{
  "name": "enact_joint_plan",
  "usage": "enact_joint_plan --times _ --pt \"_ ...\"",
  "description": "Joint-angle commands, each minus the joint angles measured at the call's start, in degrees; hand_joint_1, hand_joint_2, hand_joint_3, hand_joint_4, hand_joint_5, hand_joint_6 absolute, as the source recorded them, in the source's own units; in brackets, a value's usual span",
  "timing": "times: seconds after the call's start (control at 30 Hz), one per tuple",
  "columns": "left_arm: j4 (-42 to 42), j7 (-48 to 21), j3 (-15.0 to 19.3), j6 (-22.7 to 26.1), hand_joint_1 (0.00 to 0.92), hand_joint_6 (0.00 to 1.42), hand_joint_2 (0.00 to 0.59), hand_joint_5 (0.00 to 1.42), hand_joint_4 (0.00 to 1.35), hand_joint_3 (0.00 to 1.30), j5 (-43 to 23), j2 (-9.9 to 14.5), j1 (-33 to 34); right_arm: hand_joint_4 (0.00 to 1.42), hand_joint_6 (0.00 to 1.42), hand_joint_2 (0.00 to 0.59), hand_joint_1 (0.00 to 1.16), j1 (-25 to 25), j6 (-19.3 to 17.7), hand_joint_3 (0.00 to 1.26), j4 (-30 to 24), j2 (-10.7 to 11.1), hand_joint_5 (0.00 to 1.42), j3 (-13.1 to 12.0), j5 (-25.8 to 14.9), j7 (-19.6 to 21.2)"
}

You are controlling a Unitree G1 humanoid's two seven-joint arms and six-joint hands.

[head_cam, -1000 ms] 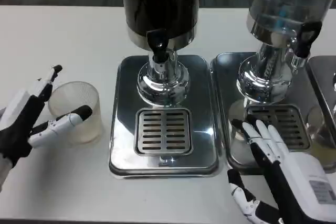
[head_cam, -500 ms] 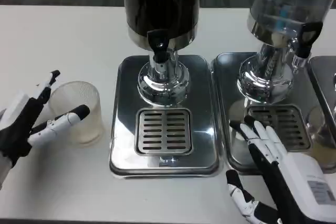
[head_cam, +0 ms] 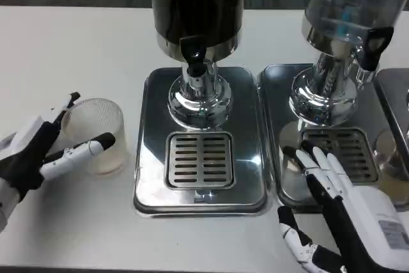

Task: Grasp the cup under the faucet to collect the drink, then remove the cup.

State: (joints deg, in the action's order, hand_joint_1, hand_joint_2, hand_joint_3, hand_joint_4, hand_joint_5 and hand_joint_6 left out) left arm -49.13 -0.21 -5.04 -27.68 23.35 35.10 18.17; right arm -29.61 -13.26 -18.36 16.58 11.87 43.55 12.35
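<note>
My gripper will open the black faucet (head_cam: 193, 50), and brown drink should then run down into the cup, because the dark dispenser's tank (head_cam: 197, 4) shows deep brown above it.
A clear plastic cup (head_cam: 97, 133) stands upright on the white table, left of the dark dispenser's drip tray (head_cam: 199, 190). My left hand (head_cam: 35, 155) is beside it with fingers spread: the thumb (head_cam: 86, 149) reaches across the cup's front and the fingers (head_cam: 69, 103) sit by its far left rim. I cannot see a firm grip. The black faucet (head_cam: 193, 54) of the dark dispenser hangs over the grille (head_cam: 199, 160), with nothing beneath it. My right hand (head_cam: 339, 206) lies flat and empty, fingers apart, over the front of the right-hand tray.
A second dispenser (head_cam: 348, 11) with a clear tank stands at the right on its own steel tray (head_cam: 275, 126). The edge of a further tray (head_cam: 393, 158) shows at the far right. Open white table lies to the left and in front.
My left hand has sunk slightly and its thumb has reached a little further across the cup's front. The cup and my right hand have hardly moved.
</note>
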Motion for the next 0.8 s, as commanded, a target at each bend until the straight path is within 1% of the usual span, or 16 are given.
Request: enact_joint_plan --times 0.03,0.2,0.33,0.37,0.53,0.6,0.67,0.8 --pt "-1.1 1.5 -1.9 1.3 0.000 0.00 0.002 0.00 0.00 0.00 2.2 0.9 1.3 0.01 0.23 0.455 0.58 -0.7 -0.2 0.11 -0.8 0.5 0.00 -0.3 -0.1 -0.3" --pt "-1.5 2.5 -2.4 2.2 0.000 0.00 0.000 0.00 0.00 0.00 3.0 0.9 1.8 0.01 0.23 0.443 0.60 -0.6 0.0 0.11 -0.9 0.3 0.00 -0.4 -0.3 -0.4" --pt "-1.3 4.0 -3.4 3.2 0.000 0.00 0.010 0.00 0.00 0.00 3.8 1.0 1.9 0.01 0.23 0.433 0.61 -0.5 0.2 0.11 -1.0 0.3 0.02 -0.4 0.1 -0.4" --pt "-1.4 4.4 -3.5 3.3 0.010 0.01 0.018 0.00 0.00 0.00 4.0 1.0 2.0 0.01 0.23 0.428 0.64 -0.5 0.3 0.11 -1.1 0.3 0.01 -0.4 0.1 -0.4" --pt "-1.5 7.8 -3.6 3.4 0.035 0.03 0.023 0.00 0.00 0.00 5.2 0.4 1.7 0.02 0.23 0.426 0.65 -0.7 0.2 0.11 -1.3 0.3 0.01 -0.4 -0.2 -0.8" --pt "-1.7 8.8 -3.8 3.5 0.039 0.03 0.025 0.00 0.00 0.00 5.6 0.3 1.7 0.02 0.23 0.412 0.67 -0.8 0.3 0.11 -1.4 0.2 0.01 -0.4 0.1 -0.7" --pt "-2.0 9.8 -4.1 3.5 0.071 0.05 0.027 0.02 0.00 0.00 5.8 0.2 1.8 0.02 0.23 0.412 0.67 -0.8 0.3 0.11 -1.5 0.2 0.01 -0.5 0.0 -0.7" --pt "-2.8 12.8 -4.3 2.8 0.081 0.06 0.035 0.06 0.00 0.00 6.3 -0.4 1.9 0.02 0.23 0.411 0.67 -0.8 0.3 0.11 -1.5 0.2 0.01 -0.6 -0.3 -0.9"
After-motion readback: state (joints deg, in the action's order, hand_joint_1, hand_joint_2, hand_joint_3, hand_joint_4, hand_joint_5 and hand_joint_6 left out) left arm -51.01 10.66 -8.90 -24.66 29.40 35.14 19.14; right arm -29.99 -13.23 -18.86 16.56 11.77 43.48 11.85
